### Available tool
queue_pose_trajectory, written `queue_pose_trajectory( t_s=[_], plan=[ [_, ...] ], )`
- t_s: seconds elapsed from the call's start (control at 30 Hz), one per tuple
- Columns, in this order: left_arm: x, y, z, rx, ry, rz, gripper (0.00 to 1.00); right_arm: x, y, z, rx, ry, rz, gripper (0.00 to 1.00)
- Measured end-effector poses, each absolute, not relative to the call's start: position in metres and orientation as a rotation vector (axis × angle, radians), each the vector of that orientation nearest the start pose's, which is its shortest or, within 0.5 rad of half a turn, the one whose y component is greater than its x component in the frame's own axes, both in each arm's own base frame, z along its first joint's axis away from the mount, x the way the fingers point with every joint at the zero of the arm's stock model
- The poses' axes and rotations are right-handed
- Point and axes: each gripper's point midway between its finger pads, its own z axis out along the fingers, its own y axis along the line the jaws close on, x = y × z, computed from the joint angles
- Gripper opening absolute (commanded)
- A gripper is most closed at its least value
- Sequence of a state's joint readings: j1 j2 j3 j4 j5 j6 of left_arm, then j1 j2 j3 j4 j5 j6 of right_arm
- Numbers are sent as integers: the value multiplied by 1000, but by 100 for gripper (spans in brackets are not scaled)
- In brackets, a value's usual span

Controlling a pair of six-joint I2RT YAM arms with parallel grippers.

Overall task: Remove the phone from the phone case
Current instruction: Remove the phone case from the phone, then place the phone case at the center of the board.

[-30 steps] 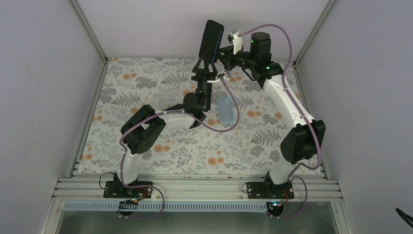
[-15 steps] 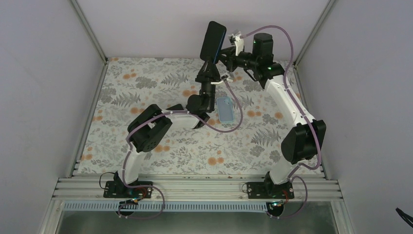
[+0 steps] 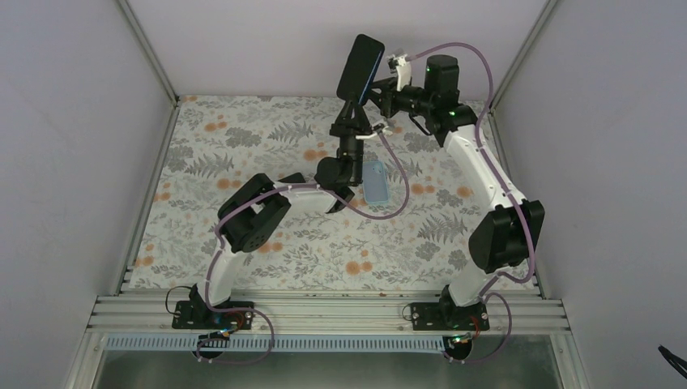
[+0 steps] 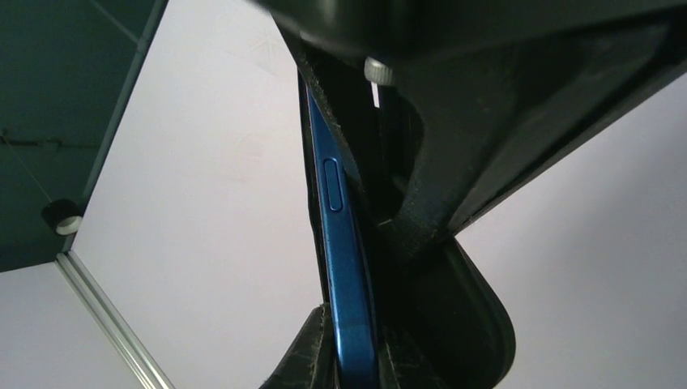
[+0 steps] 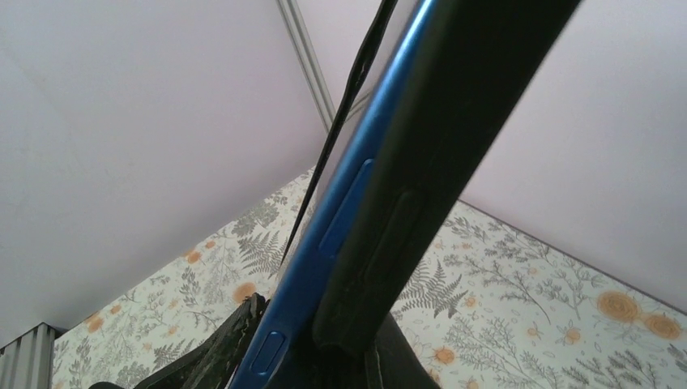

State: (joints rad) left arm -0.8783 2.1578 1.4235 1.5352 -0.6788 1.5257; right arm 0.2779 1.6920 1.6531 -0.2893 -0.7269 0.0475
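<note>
The phone's blue edge (image 5: 344, 203) sticks out beyond the side of the black phone case, so my left gripper should pull the phone back while my right gripper keeps hold of the case.
The phone (image 3: 361, 66), dark blue with a black face, is held high above the far part of the table. My left gripper (image 3: 353, 104) is shut on its lower end from below. My right gripper (image 3: 381, 81) is shut on its right side. The left wrist view shows the phone's blue edge (image 4: 340, 243) clamped by the left gripper (image 4: 350, 347). The right wrist view shows the same edge (image 5: 340, 211) between the right gripper's (image 5: 304, 324) fingers. The pale-blue phone case (image 3: 374, 180) lies flat on the table, apart from the phone, below the left wrist.
The floral tablecloth (image 3: 243, 146) covers the table between grey side walls and metal frame posts (image 3: 150, 53). A purple cable (image 3: 389, 203) loops over the cloth next to the case. An aluminium rail (image 3: 324, 312) runs along the near edge.
Both grippers have carried the phone a little to the right and down. The left arm's elbow has swung right. The case has not moved.
</note>
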Motion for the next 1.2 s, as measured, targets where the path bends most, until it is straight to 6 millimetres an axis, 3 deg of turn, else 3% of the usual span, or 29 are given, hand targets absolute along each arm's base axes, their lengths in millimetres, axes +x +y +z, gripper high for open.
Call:
queue_pose_trajectory(
  t_s=[0.17,0.27,0.43,0.53,0.6,0.67,0.77,0.83,0.93,1.0,1.07,1.2],
  plan=[
    [415,-341,350,514,933,861,2,440,243,348,-680,1834,866,3],
    [401,-333,344,558,971,879,2,442,239,328,-648,1907,764,4],
    [360,-325,366,640,1001,850,2,476,196,290,-577,1990,488,3],
    [334,-317,402,568,968,762,2,480,175,258,-553,2091,415,3],
    [322,-300,422,517,949,742,2,478,166,230,-554,2175,404,4],
    [317,-284,423,493,941,760,2,473,162,214,-567,2228,404,3],
    [316,-268,388,559,941,862,2,457,161,197,-622,2293,432,3],
    [319,-267,349,690,945,959,2,447,163,189,-674,2321,457,3],
    [321,-269,271,964,934,1107,2,425,159,174,-745,2377,494,4],
    [317,-264,240,1070,936,1158,2,409,152,164,-782,2427,516,4],
    [314,-259,218,1142,943,1196,2,395,137,154,-801,2479,537,4],
    [313,-262,192,1212,955,1227,2,364,91,123,-749,2618,563,4]
  ],
)
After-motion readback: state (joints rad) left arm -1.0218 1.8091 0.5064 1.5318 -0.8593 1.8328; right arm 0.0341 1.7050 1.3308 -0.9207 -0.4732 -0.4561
